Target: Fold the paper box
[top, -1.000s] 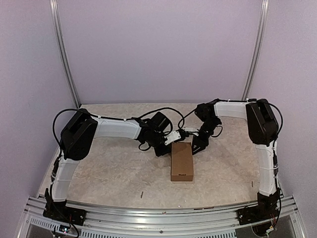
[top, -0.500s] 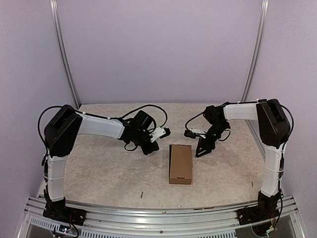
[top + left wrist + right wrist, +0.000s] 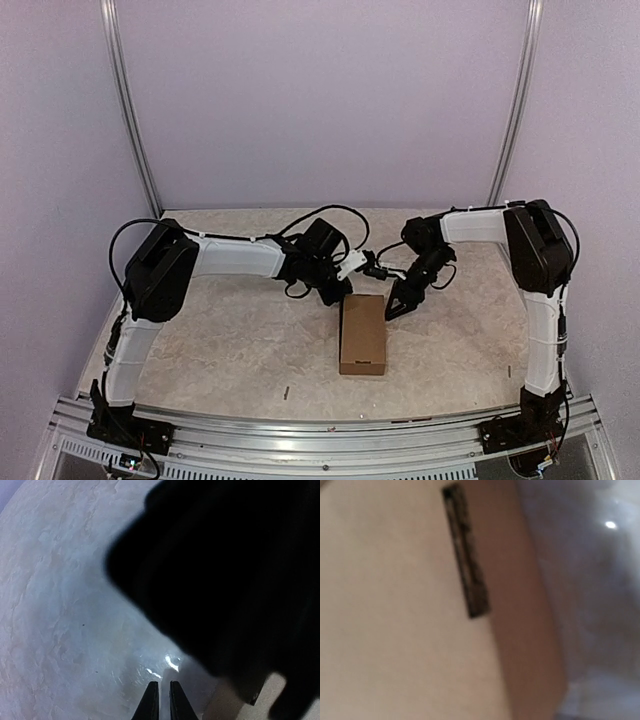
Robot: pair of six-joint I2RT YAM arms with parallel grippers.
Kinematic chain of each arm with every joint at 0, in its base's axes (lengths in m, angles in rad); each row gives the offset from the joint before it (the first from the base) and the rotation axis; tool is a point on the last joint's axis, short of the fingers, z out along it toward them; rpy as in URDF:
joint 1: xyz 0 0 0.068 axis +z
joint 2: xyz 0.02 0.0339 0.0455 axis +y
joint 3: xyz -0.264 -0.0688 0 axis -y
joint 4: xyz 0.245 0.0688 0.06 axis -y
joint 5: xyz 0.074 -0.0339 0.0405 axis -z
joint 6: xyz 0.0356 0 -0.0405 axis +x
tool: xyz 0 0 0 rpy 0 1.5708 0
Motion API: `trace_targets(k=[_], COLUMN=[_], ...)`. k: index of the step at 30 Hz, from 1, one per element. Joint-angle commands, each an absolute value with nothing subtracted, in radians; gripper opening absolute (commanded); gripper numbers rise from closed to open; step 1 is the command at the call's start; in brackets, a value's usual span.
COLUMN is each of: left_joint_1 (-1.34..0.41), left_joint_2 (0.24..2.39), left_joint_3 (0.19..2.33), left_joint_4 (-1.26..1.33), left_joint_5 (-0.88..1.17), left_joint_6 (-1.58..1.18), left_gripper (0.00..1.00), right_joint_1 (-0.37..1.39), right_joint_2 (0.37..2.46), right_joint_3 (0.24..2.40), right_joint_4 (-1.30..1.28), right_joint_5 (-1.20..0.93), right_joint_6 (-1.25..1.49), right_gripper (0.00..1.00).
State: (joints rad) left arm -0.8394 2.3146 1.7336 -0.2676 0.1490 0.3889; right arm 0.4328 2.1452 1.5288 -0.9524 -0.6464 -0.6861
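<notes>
A dark gap [image 3: 341, 340] shows along the box's long side by the robot's left gripper, so next the left gripper moves back first and then pushes at the box's far corner [image 3: 345, 298] to close the gap.
The paper box [image 3: 362, 334] lies closed on the table, a plain brown oblong with its long side running away from me. My left gripper [image 3: 343, 288] hovers at the box's far left corner. In the left wrist view its fingertips [image 3: 160, 700] stand almost together with nothing between them, above bare table, with a corner of the box [image 3: 235, 706] beside them. My right gripper [image 3: 391, 310] sits at the box's far right corner. The right wrist view is filled by the blurred box [image 3: 395, 630] with a dark slot [image 3: 466, 560]; that gripper's fingers are not visible.
The marbled table [image 3: 220, 350] ends in a metal rail [image 3: 320, 425] at the near edge, with purple walls behind. A large dark blurred shape [image 3: 225, 570], probably the other arm, blocks most of the left wrist view.
Half a second ago both arms were drawn apart from the box; now both have swung back in to its far end. The box has slid slightly toward me.
</notes>
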Motion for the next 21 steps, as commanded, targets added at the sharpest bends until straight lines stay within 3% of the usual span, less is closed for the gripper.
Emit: trace_targets(k=[1,5,14,18,21], left_joint_1=[-0.96,-0.961,-0.861,-0.853,-0.865], left_joint_2=[2.327,2.264,1.962,1.913,1.883], left_joint_3=[1.776,1.662,1.396,1.358,1.3], left_joint_4=[-0.27,-0.155,-0.097,-0.227,-0.305], left_joint_5=[0.068,-0.18,-0.326,-0.402,-0.334], left_joint_6=[0.306,0.212,-0.032,-0.303,-0.467], left_gripper=[0.09,0.15,0.34,0.34,0.28], right_joint_1=[0.477,0.452,0.396,0.377,0.371], right_joint_2=[2.165,2.136,2.016,1.938,1.9], right_joint_3=[1.558,1.508,1.392,1.317,1.258], right_joint_4=[-0.902,-0.882,-0.88,-0.764,-0.71], right_joint_5=[-0.79,-0.773,-0.74,-0.69,-0.601], right_joint_6=[-0.609,-0.604,-0.645,-0.533,-0.469], right_gripper=[0.36,0.36,0.41,0.45,0.45])
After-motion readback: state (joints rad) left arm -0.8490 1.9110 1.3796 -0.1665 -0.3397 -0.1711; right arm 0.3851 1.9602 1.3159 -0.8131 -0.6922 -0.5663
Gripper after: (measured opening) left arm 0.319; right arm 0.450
